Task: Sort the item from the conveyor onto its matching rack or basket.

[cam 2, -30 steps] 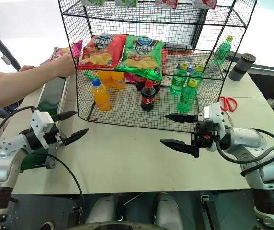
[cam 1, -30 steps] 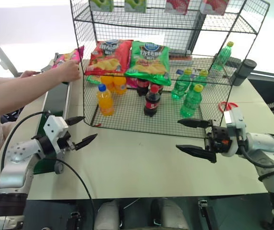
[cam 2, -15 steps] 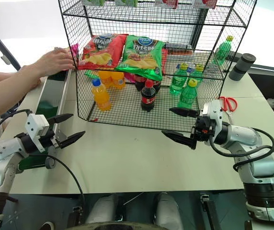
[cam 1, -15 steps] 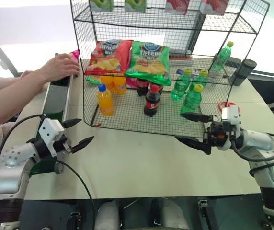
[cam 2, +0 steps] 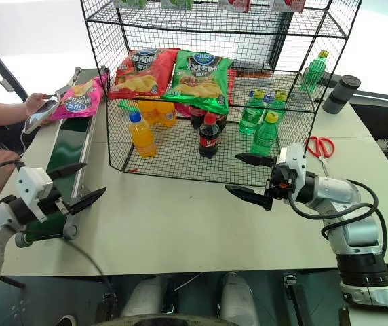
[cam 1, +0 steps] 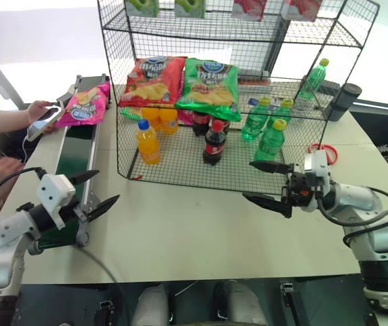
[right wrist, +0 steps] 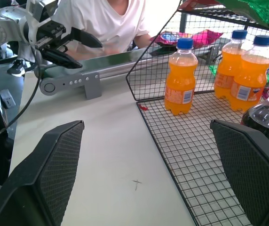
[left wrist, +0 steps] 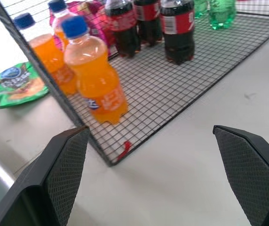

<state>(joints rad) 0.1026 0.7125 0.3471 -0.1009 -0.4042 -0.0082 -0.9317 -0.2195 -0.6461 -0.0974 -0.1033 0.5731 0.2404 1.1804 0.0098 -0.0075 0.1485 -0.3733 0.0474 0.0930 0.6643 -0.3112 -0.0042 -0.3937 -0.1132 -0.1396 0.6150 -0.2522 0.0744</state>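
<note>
Next, I move my left gripper clear of the conveyor's near end (cam 1: pixel 58 236) and let the magenta-pink bag (cam 1: pixel 84 107) ride close before I grab it, because the bag is at the conveyor's far end.
The item, a magenta-pink crisp bag (cam 1: pixel 84 106), lies flat on the far end of the conveyor (cam 1: pixel 72 155), beside the left side of the black wire rack (cam 1: pixel 180 168). My left gripper (cam 1: pixel 107 187) hovers open and empty over the conveyor's near end, well short of the bag. In front of the rack's lower tier my right gripper (cam 1: pixel 248 180) stands open, fingers pointing left, holding nothing. The right wrist view shows the bag (right wrist: pixel 191 37) beyond the orange bottles and the left gripper (right wrist: pixel 80 47) above the belt frame.
A person sits at the left holding a phone (cam 1: pixel 41 117) near the conveyor's far end. The rack holds a red bag (cam 1: pixel 154 78), a green bag (cam 1: pixel 211 81), orange bottles (cam 1: pixel 148 141), cola (cam 1: pixel 212 142) and green bottles (cam 1: pixel 268 139). Red scissors (cam 1: pixel 323 151) lie to the right.
The person's hand has let go of the pink bag and drawn back, leaving it on the belt. My left gripper has moved left and back towards the conveyor.
</note>
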